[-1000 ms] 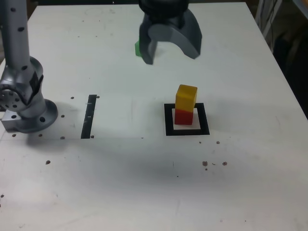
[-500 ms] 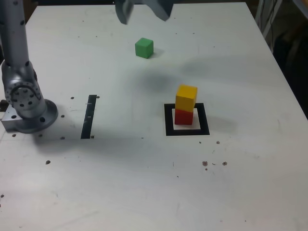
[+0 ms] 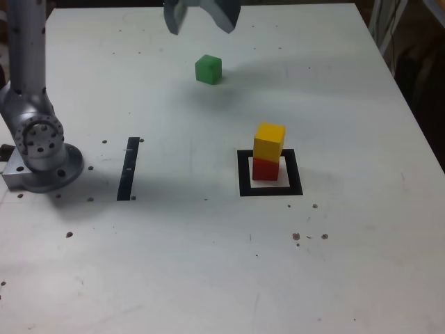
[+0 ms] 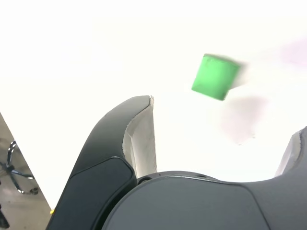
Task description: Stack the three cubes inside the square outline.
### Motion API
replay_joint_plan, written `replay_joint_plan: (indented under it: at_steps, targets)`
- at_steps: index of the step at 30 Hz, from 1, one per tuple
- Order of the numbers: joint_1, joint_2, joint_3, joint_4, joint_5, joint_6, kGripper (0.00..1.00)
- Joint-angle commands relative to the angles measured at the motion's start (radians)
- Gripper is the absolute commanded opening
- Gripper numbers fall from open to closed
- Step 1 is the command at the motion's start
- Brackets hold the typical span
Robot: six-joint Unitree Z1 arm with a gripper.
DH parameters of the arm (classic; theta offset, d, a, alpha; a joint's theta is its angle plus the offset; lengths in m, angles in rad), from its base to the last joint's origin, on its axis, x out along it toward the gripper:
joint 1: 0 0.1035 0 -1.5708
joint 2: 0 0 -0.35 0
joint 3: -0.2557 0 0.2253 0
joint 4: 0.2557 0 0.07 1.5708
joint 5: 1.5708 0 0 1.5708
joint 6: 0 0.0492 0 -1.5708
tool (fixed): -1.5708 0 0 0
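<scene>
My gripper should keep going down until both fingers are on either side of the cube (image 3: 208, 70), because the green cube lies alone and in line with the gap of my open fingers (image 4: 218, 139).
The yellow cube (image 3: 269, 140) rests on the red cube (image 3: 265, 168), and both stand inside the black square outline (image 3: 270, 189) at the exterior view's centre right. A green cube (image 3: 208, 69) (image 4: 215, 77) lies alone on the white table, farther back. My gripper (image 3: 200, 17) hangs high at the top edge of the exterior view, above and a little to that view's left of the green cube. Its jaws stand open with nothing between them. In the wrist view the green cube lies ahead of the open fingers (image 4: 139, 139), on the table below.
The arm's grey base (image 3: 38, 149) stands at the exterior view's left. A straight black tape strip (image 3: 128, 168) lies between the base and the outline. Small dark specks dot the white table (image 3: 208, 264).
The gripper has come down a little and shifted to the exterior view's left and back, uncovering the green cube. The yellow-on-red stack has not moved.
</scene>
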Motion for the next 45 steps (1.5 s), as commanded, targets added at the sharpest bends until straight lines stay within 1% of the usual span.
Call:
replay_joint_plan:
  at_steps: [1, 6, 15, 22, 25, 37, 41, 45]
  targets:
    - [0.000, 0.026, -0.008, -0.005, 0.000, 0.009, 0.99]
    - [0.006, 0.093, 0.009, -0.030, -0.002, 0.027, 0.99]
    - [0.024, 0.161, 0.084, -0.103, -0.011, 0.027, 0.99]
    - [0.041, 0.221, 0.072, -0.131, -0.004, 0.027, 0.99]
    - [0.047, 0.236, 0.062, -0.134, 0.001, 0.027, 0.97]
    - [0.046, 0.227, 0.054, -0.130, -0.012, 0.026, 0.82]
    - [0.045, 0.238, 0.043, -0.125, -0.013, 0.026, 0.73]
    - [0.045, 0.253, 0.027, -0.123, -0.022, 0.026, 0.61]
